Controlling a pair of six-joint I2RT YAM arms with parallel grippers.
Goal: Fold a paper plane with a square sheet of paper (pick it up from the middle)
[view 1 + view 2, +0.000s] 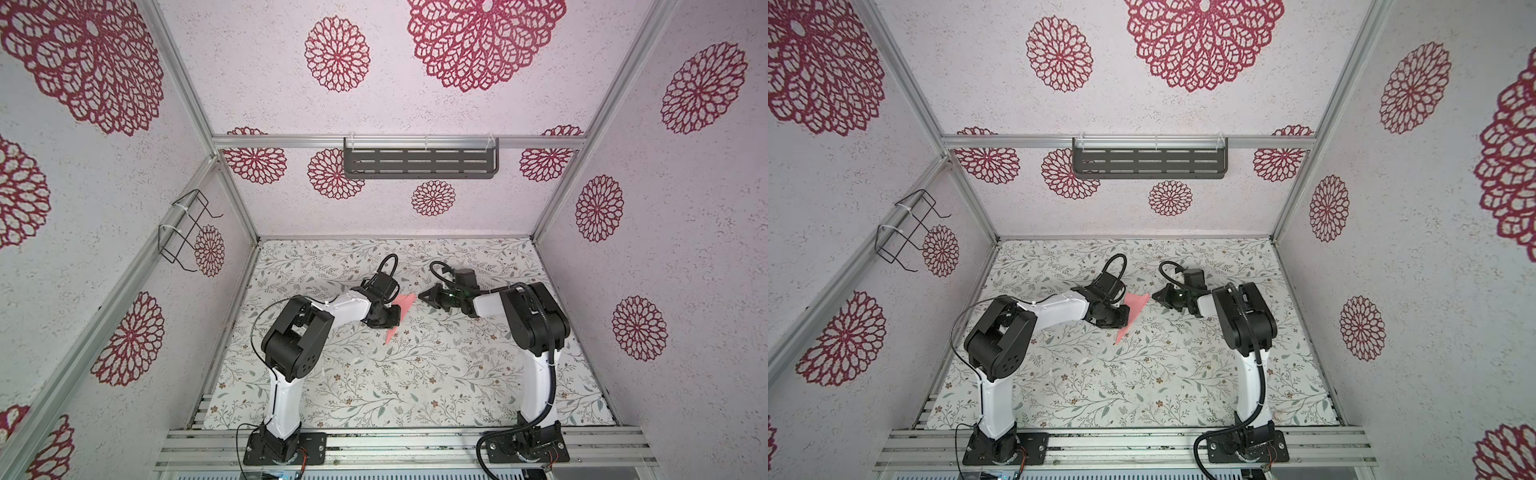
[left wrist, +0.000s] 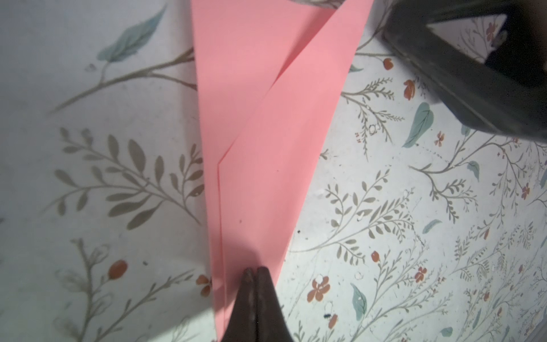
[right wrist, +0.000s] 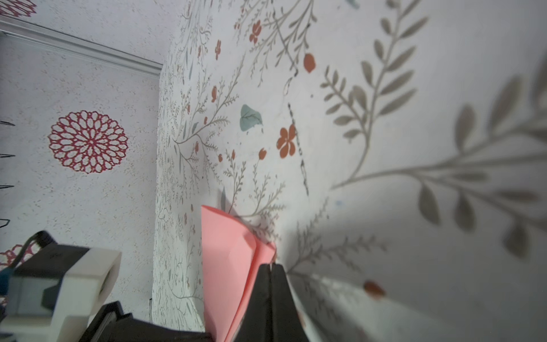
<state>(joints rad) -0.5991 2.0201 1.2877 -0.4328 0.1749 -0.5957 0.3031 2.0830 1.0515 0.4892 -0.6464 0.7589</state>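
Observation:
My left gripper is moving toward the point; flaps stand up at the paper plane's wide end (image 1: pixel 406 297), so my right gripper should press the folded edge (image 1: pixel 406 308) down meanwhile.
The square sheet of paper is folded into a slim salmon-pink paper plane (image 1: pixel 405 306) (image 1: pixel 1137 306) lying flat near the middle of the floral table, point toward the front. In the left wrist view the paper plane (image 2: pixel 266 133) shows overlapping flaps and a long crease. My left gripper (image 2: pixel 254 271) (image 1: pixel 392 318) is shut, its joined tips resting on top of the narrow part. My right gripper (image 3: pixel 270 266) (image 1: pixel 422 296) is shut too, its tips at the wide end's corner, where the paper plane (image 3: pixel 228 260) has flaps slightly lifted. Nothing shows between either pair of jaws.
The floral table (image 1: pixel 415 374) is walled on three sides. A dark slotted shelf (image 1: pixel 419 162) hangs on the back wall and a wire basket (image 1: pixel 187 228) on the left wall. The right gripper's body (image 2: pixel 461 74) sits close to the plane's wide end.

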